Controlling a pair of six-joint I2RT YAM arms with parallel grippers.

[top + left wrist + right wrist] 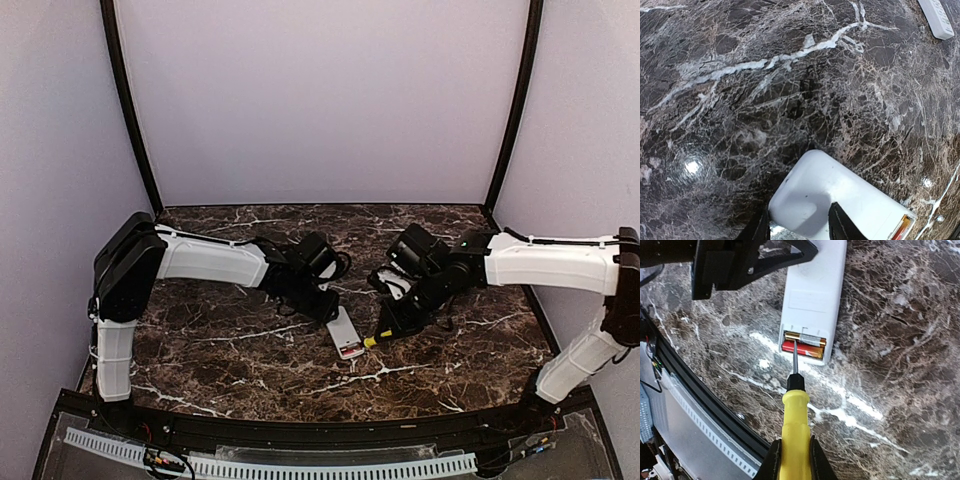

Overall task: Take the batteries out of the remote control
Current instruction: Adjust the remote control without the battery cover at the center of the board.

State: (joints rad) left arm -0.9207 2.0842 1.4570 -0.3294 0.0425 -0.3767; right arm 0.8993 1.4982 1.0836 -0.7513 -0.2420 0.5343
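My left gripper should turn the battery bay toward my right gripper and grip the remote control's long sides [839, 297], since it pinches just the remote control's far corner [790, 210].
The white remote control [344, 332] lies face down near the table's middle, its battery bay open at the near end. Two batteries sit in the bay: a red one [801, 349] nearest the end and one behind it [809, 340]; red also shows in the top view [352, 350]. My left gripper [322, 303] is closed on the remote's far end [830, 195], with fingers [841, 224] at its corner. My right gripper [794, 460] is shut on the yellow-handled screwdriver [795, 425]. The screwdriver's tip [794, 343] is in the bay, on the batteries.
A flat white piece [938, 18] lies on the marble further off in the left wrist view. The table's black front edge [695, 390] runs left of the screwdriver handle in the right wrist view. Purple walls enclose the back and both sides.
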